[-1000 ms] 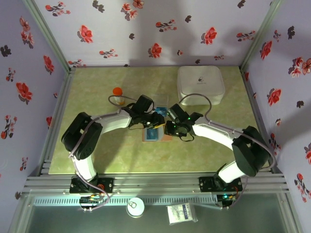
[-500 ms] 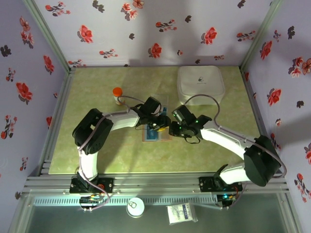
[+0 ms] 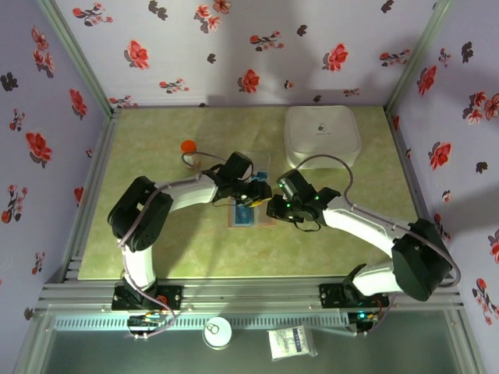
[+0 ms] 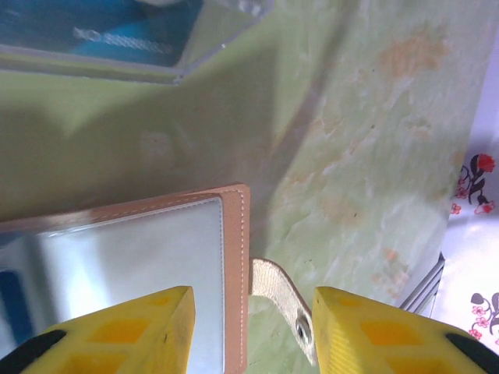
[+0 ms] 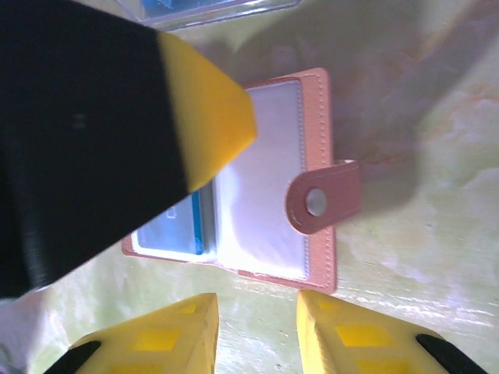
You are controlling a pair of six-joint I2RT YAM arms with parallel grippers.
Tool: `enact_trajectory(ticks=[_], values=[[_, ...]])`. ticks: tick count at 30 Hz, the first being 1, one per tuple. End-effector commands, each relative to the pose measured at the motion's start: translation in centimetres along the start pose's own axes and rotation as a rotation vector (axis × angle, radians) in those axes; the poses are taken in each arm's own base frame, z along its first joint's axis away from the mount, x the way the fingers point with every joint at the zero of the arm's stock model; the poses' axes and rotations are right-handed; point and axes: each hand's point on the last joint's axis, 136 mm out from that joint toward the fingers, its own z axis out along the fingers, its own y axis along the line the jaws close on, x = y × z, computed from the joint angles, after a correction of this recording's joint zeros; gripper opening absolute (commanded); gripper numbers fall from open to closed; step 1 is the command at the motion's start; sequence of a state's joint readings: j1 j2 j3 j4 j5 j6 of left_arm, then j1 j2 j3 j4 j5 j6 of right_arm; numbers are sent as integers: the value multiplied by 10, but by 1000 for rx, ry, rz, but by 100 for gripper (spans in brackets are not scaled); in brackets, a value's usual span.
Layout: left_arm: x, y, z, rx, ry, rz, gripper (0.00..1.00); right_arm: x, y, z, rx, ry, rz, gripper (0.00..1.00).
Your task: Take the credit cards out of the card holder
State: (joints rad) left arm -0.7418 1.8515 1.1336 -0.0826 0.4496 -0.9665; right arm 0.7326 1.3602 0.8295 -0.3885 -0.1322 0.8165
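The blue card [image 5: 173, 227] has my left gripper reaching across it to the strap's side. My left gripper should move back to make room for my right gripper over the blue card.
The tan card holder [image 3: 243, 218] lies open at mid-table, its two grey-blue panels [image 5: 269, 187] facing up. A blue credit card [image 5: 176, 229] sits in its left panel. The snap strap [image 5: 323, 199] sticks out from the right rim. My left gripper [image 4: 253, 327] is open just above the holder, its yellow fingers [image 4: 117, 331] straddling the right rim [image 4: 232, 265] and the strap [image 4: 284, 300]. My right gripper [image 5: 257, 331] is open and empty over bare table just at the holder's near edge. From above, the left gripper [image 3: 256, 196] and right gripper [image 3: 274, 209] nearly meet.
A clear rigid plastic box with another blue card [image 4: 101, 35] lies just beyond the holder [image 3: 260, 166]. A white rounded box [image 3: 322, 134] stands at the back right. An orange-capped bottle [image 3: 188, 150] stands back left. Green tabletop [image 3: 156, 234] lies open to the left and front.
The left gripper has moved right over the holder and opened wider. The right arm has swung, keeping its gripper by the holder's right edge.
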Motion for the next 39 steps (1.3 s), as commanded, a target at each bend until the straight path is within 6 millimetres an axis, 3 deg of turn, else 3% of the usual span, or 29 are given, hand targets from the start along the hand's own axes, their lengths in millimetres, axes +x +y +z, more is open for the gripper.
enact_trajectory(ticks=[1, 7, 18, 23, 26, 31, 39], values=[[-1, 2, -20, 21, -22, 10, 43, -8, 21, 3, -56, 2, 10, 32], [2, 31, -40, -10, -59, -25, 42, -10, 43, 15, -64, 23, -21, 32], [12, 77, -63, -85, -103, -84, 39, -6, 71, 56, -93, 106, -48, 30], [18, 92, -60, -111, -96, -103, 34, -4, 70, 71, -80, 138, -56, 30], [19, 96, -58, -118, -91, -108, 25, -2, 69, 77, -76, 154, -57, 30], [19, 99, -54, -126, -84, -110, 15, -5, 62, 81, -63, 152, -50, 30], [17, 103, -49, -151, -65, -104, 7, -8, 51, 82, -56, 155, -32, 29]])
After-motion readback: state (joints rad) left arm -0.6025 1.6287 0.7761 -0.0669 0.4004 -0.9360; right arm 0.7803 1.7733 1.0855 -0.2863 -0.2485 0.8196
